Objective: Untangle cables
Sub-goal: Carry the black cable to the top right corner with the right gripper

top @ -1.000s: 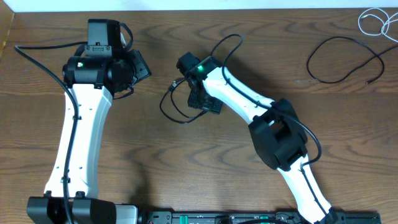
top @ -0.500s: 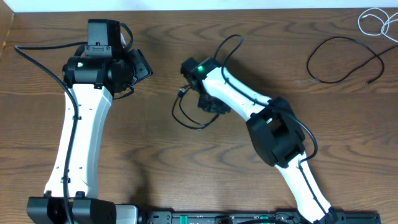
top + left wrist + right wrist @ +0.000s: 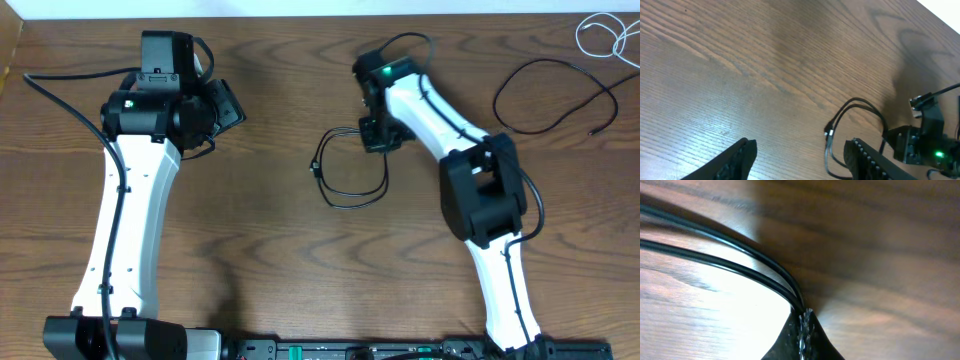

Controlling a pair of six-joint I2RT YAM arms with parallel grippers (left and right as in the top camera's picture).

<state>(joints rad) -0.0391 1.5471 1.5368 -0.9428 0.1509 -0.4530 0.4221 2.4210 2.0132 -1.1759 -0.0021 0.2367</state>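
Note:
My right gripper should keep carrying the loop and let it go beside the second black cable, because the closed fingers hold both strands (image 3: 785, 287), clear of the other cables.
A thin black cable (image 3: 352, 206) lies in a loop at the table's middle, with a small plug (image 3: 316, 166) at its left end. My right gripper (image 3: 378, 136) is shut on it at the loop's upper right. In the right wrist view two black strands (image 3: 740, 270) run from the left into the closed fingertips (image 3: 804, 330). My left gripper (image 3: 226, 104) hangs open to the left, well apart from the loop. Its wrist view shows its fingers (image 3: 735, 160) apart with the cable (image 3: 860, 104) beyond them. A second black cable (image 3: 556, 62) and a white cable (image 3: 600, 30) lie at the far right.
The right arm's thick black wire (image 3: 400, 42) arches above its wrist. The left arm's wire (image 3: 60, 80) trails toward the table's left edge. A pale strip (image 3: 300, 8) borders the table's far edge.
The right gripper has shut on the black cable and pulled the loop to the right and toward the far edge. The left arm has stayed where it was.

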